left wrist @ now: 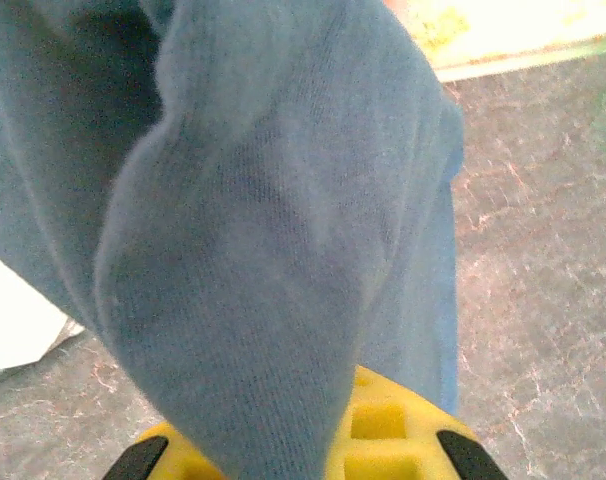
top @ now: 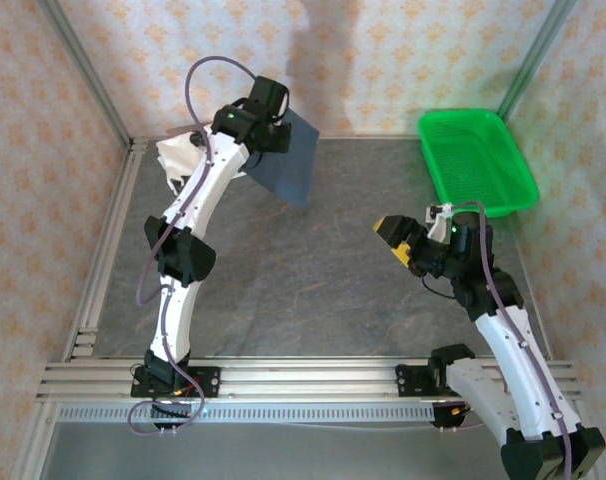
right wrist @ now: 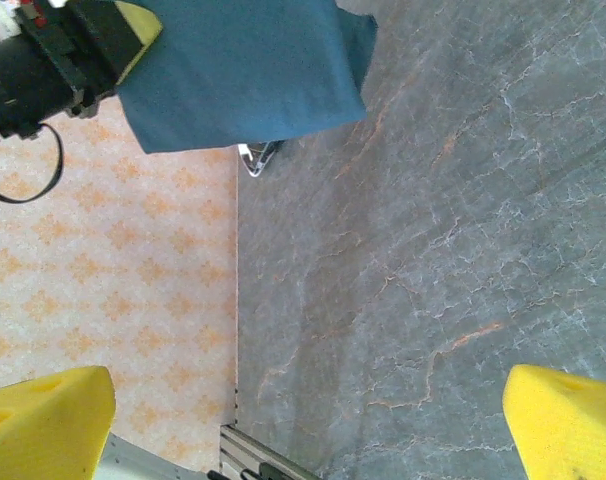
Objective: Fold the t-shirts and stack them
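Note:
The navy t-shirt (top: 295,162) hangs folded and flat beside the white t-shirt (top: 179,156). My left gripper should keep carrying it across until it covers the white t-shirt.
The navy t-shirt (top: 288,160) hangs folded in the air at the back left, pinched at its top by my left gripper (top: 275,128), which is shut on it. In the left wrist view the navy cloth (left wrist: 263,230) drapes over the yellow fingers (left wrist: 393,430) and hides the jaws. The white t-shirt (top: 178,155) lies loosely folded in the back left corner under the left arm, and its white edge (left wrist: 13,320) shows beside the navy cloth. My right gripper (top: 398,240) hovers open over the table's right middle, nothing between its yellow fingertips (right wrist: 43,415). From there the navy t-shirt (right wrist: 243,70) is seen ahead.
A green mesh basket (top: 475,160) sits at the back right, just beyond the right gripper. Patterned walls close the back and both sides. A metal rail (top: 283,380) runs along the near edge by the arm bases. Grey marbled table (top: 323,280) lies between the arms.

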